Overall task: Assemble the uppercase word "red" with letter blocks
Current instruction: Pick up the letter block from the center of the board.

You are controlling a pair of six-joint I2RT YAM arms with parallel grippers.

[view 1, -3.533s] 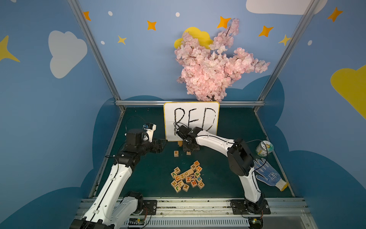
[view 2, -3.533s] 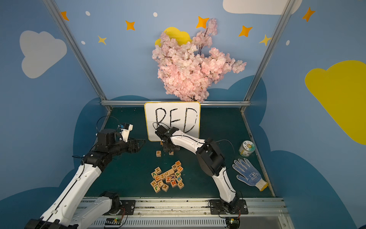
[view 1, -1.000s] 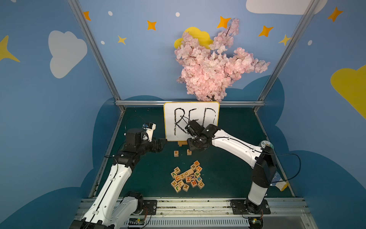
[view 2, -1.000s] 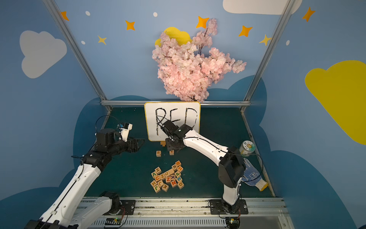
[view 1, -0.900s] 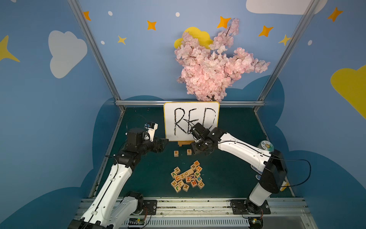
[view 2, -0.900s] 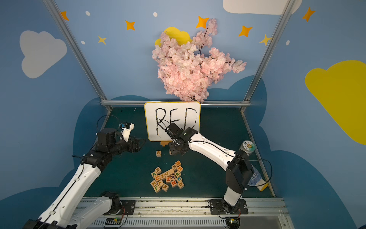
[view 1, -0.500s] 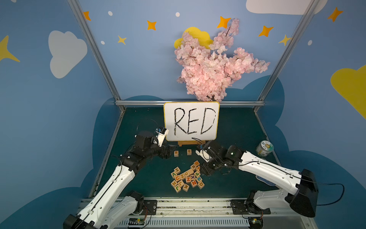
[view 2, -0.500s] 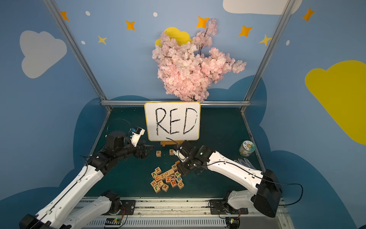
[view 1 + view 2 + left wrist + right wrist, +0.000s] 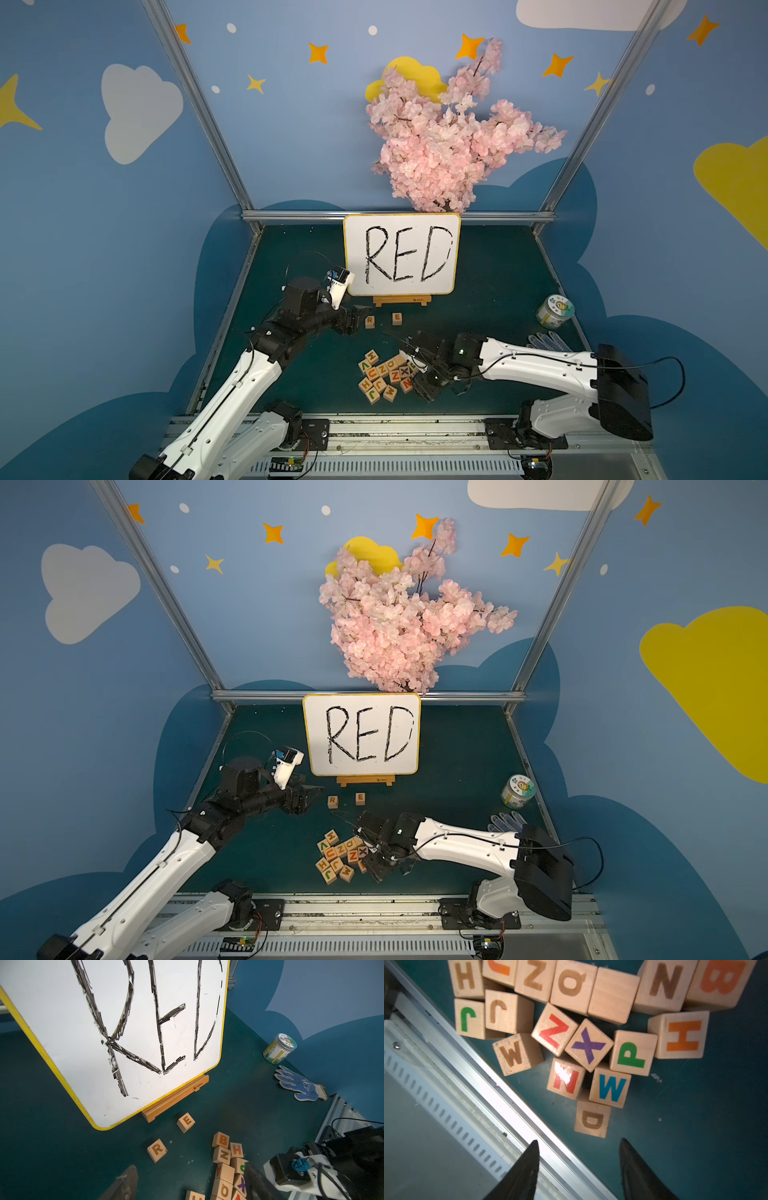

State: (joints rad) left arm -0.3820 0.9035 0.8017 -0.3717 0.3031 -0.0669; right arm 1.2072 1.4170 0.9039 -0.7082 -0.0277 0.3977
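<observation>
The D block's sides [image 9: 607, 1121] are free and lined up with the open fingers of my right gripper, so I should keep moving down until the fingers straddle the D block.
Two letter blocks lie apart in front of the whiteboard: the orange R [image 9: 369, 321] [image 9: 157, 1150] and the orange E [image 9: 397, 318] [image 9: 186, 1122]. My left gripper [image 9: 362, 311] [image 9: 190, 1184] hovers just left of the R, open and empty. A pile of letter blocks [image 9: 384, 376] [image 9: 340, 856] sits near the front rail. My right gripper [image 9: 424, 390] [image 9: 579, 1159] hangs over its right edge, open, with nothing between its fingers. In the right wrist view a D block [image 9: 592, 1119] lies just ahead of the fingertips, at the pile's edge. The word "red" stands as R and E only.
The yellow-rimmed whiteboard [image 9: 401, 253] with handwritten RED stands on a wooden stand at the back. A jar [image 9: 555, 309] and a blue-dotted glove [image 9: 548, 340] lie at the right. The metal front rail [image 9: 488, 1095] runs close beside the pile. Pink blossoms hang above.
My right arm has swung from the E block by the whiteboard back to the pile at the front, its jaws widening. The left gripper has moved right, close to the R.
</observation>
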